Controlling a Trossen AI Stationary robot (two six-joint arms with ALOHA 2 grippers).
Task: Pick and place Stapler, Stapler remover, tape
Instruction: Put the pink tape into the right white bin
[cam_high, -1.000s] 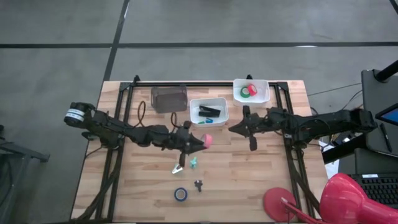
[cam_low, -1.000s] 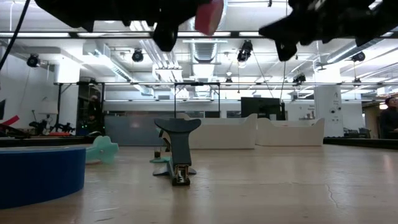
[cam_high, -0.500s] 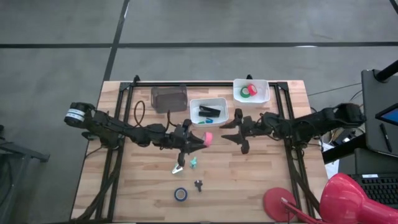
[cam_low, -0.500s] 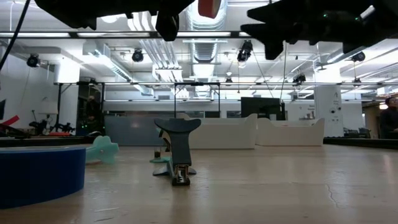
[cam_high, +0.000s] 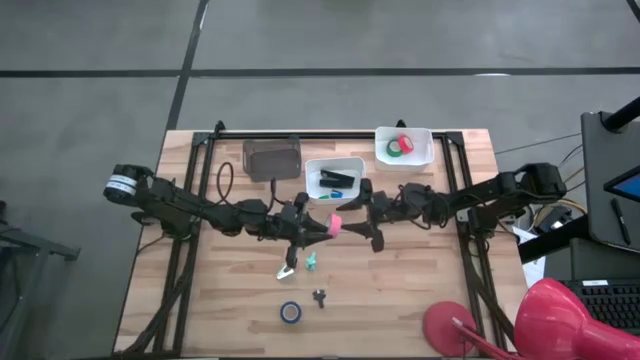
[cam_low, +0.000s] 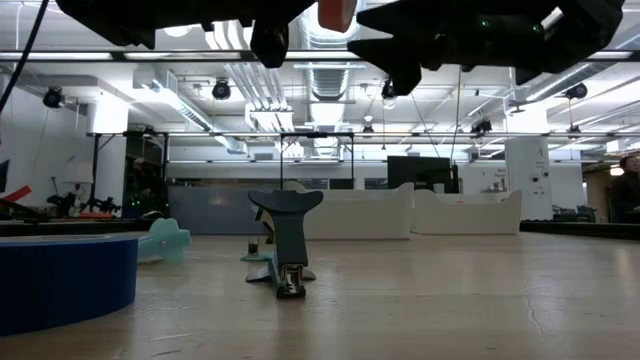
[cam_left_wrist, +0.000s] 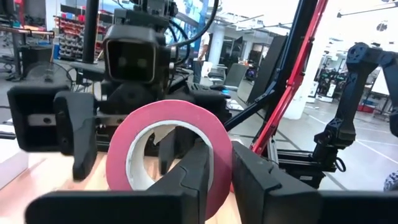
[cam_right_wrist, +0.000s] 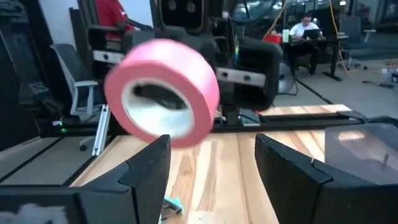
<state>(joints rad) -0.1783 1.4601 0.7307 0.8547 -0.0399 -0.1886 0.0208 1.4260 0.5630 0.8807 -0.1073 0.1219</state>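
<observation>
My right gripper should take over the pink tape roll (cam_high: 335, 224) and lower it into the tray of tape rolls (cam_high: 404, 149), because that tray is far from my left gripper.
My left gripper (cam_high: 326, 226) hangs over the table's middle, shut on a pink tape roll (cam_high: 335, 222). My right gripper (cam_high: 366, 222) faces it from the right, open; its fingers (cam_right_wrist: 146, 168) stand just short of the roll (cam_right_wrist: 163, 93) and touch nothing. The black stapler (cam_high: 337, 179) lies in a white tray (cam_high: 352, 164). Red and green tape rolls (cam_high: 400, 147) lie in a second white tray (cam_high: 425, 140). A blue tape roll (cam_high: 290, 312) lies flat near the front edge. The stapler remover (cam_low: 285, 240) stands on the table. My left gripper pinches the wall of the pink roll (cam_left_wrist: 214, 155), one finger (cam_left_wrist: 193, 171) inside the hole and one (cam_left_wrist: 249, 177) outside. The fingers come level from the table's left. The roll is lifted clear and stands on edge, its hole facing my right gripper.
A dark grey bin (cam_high: 272, 157) stands at the far side, left of the stapler's tray. A small teal piece (cam_high: 311, 261) and a pale tool (cam_high: 287, 268) lie below the grippers. A red lamp-like thing (cam_high: 540, 320) sits at the near right corner.
My right gripper has moved toward the table's left, up to the pink roll, and has opened. My left gripper has kept its hold on the roll and stayed almost in place, a little higher.
</observation>
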